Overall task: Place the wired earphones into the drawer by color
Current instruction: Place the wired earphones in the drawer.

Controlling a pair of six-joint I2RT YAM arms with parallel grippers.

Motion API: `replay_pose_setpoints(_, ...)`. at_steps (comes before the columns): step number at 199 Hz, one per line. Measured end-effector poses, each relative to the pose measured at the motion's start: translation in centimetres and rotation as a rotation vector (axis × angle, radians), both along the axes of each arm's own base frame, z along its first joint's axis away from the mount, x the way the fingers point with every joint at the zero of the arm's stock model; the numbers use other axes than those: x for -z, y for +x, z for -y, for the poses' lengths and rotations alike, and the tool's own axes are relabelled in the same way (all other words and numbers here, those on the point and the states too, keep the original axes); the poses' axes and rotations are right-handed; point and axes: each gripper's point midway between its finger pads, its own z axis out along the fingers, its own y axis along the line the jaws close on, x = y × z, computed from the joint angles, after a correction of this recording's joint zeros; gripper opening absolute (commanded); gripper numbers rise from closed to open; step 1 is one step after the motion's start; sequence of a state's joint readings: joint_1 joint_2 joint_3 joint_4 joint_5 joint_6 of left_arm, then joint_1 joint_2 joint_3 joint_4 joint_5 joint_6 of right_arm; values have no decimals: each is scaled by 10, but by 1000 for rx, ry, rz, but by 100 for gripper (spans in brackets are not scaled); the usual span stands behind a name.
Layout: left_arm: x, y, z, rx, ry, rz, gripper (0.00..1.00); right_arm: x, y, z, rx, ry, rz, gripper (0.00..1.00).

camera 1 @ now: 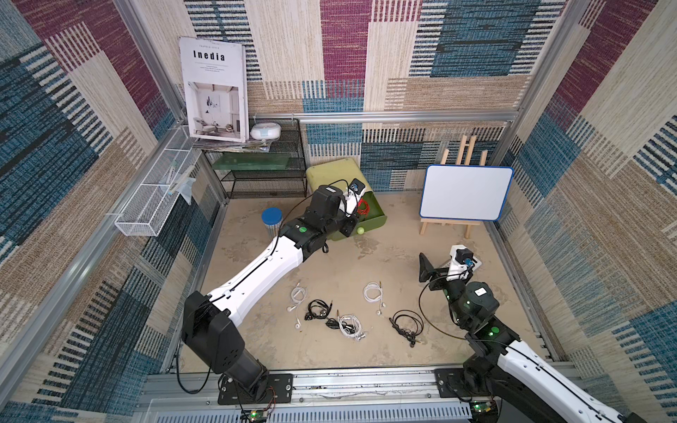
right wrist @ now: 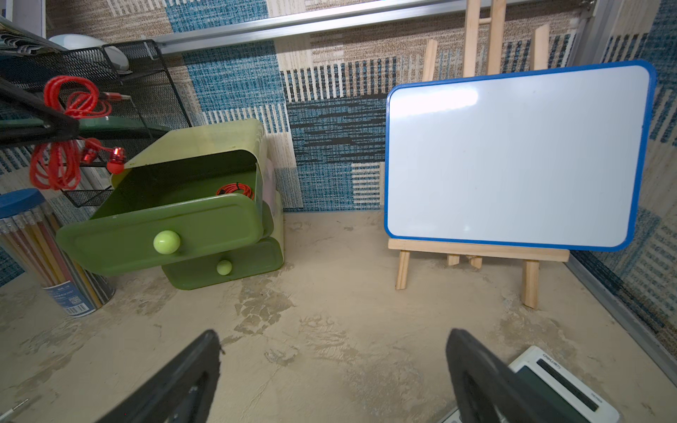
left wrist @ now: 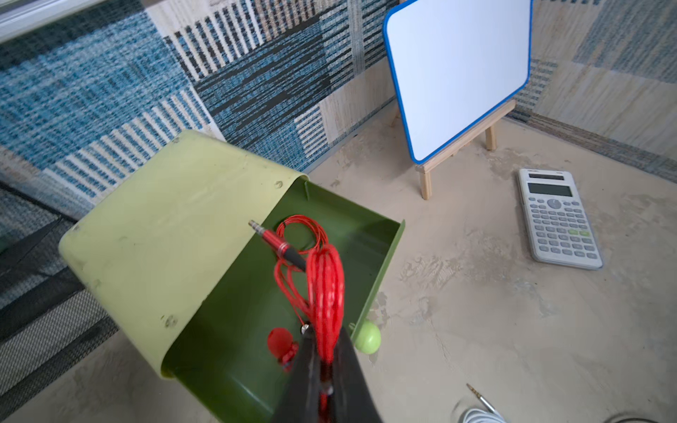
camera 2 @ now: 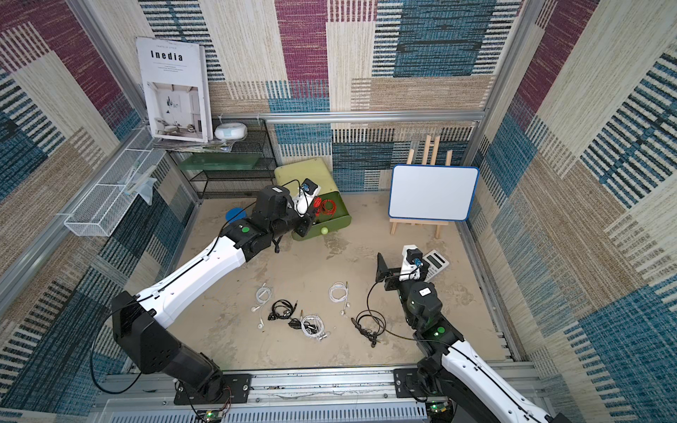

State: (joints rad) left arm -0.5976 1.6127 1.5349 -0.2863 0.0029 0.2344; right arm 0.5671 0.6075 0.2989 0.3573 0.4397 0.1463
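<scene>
The red earphones hang above the open green drawer, which has a matching red bundle in it, so the robot's left gripper keeps lowering until they are inside, then lets go.
The green drawer of the small cabinet stands pulled open at the back of the table, seen in both top views and in the right wrist view. My left gripper is shut on a bundle of red wired earphones, which hangs above the open drawer. Another red bundle lies inside. Near the front lie white earphones, black ones and a white and black tangle. My right gripper is open over bare table.
A whiteboard on an easel stands at the back right, a calculator lies by my right gripper. A pencil tub with a blue lid stands left of the cabinet, a black mesh shelf behind it. The lower drawer is shut.
</scene>
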Motion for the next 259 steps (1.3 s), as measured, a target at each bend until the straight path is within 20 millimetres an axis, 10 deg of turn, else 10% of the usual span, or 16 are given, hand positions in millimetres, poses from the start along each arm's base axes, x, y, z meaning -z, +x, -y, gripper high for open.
replay_pose_setpoints(158,57,50,-9,45,131,-121,0,2,1,-2,-7,-3,-4,100)
replay_pose_setpoints(259,33,43,-17,12,72,-105,62,3,3,-4,-12,-6,-10,99)
